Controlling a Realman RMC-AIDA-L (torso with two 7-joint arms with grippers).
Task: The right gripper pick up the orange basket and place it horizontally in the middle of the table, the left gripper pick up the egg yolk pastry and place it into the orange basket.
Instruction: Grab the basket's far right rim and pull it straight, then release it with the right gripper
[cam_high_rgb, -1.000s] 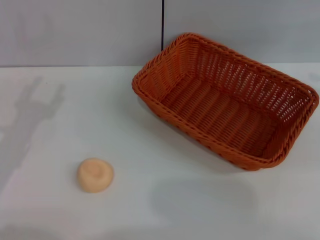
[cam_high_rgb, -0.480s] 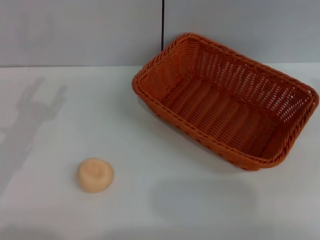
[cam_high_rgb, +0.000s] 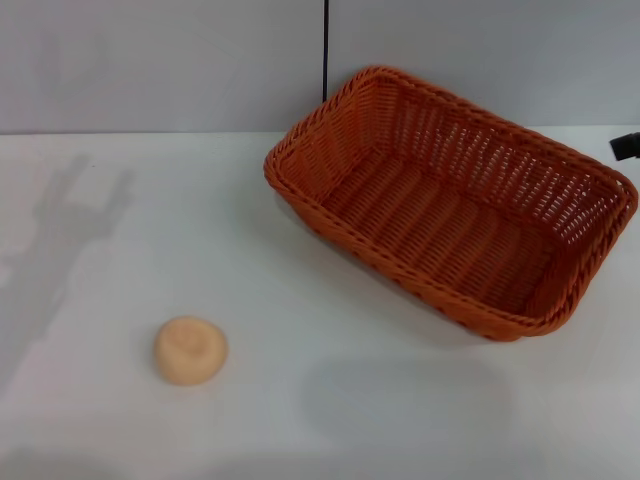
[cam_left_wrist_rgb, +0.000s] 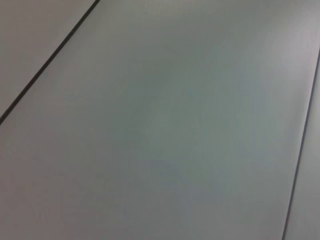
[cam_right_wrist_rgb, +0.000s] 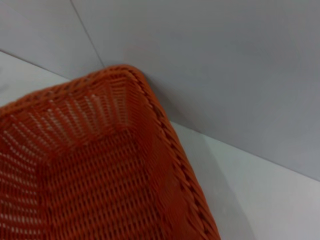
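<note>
I keep lowering my right gripper toward the basket's corner (cam_high_rgb: 622, 186) until its fingers straddle the orange basket's back rim (cam_high_rgb: 545, 143), as that rim is clear of the grey wall.
The orange basket (cam_high_rgb: 455, 195) stands askew at the back right of the white table (cam_high_rgb: 330, 400), with nothing inside it. One of its corners and its woven floor take up the lower left of the right wrist view (cam_right_wrist_rgb: 95, 165). A small round egg yolk pastry (cam_high_rgb: 190, 349) lies at the front left of the table, far from the basket. Only a dark tip of my right gripper (cam_high_rgb: 627, 146) shows at the right edge of the head view, just beyond the basket's far right rim and apart from it. My left gripper is out of view.
A grey wall (cam_high_rgb: 160, 60) with a dark vertical seam (cam_high_rgb: 325, 50) runs behind the table, close to the basket's far corner. The left wrist view shows only grey wall panels (cam_left_wrist_rgb: 165, 125). An arm's shadow (cam_high_rgb: 70, 215) falls on the table's left side.
The dark tip of my right gripper has come into the head view at the right edge, beside the basket's far rim. The basket and the pastry have not moved.
</note>
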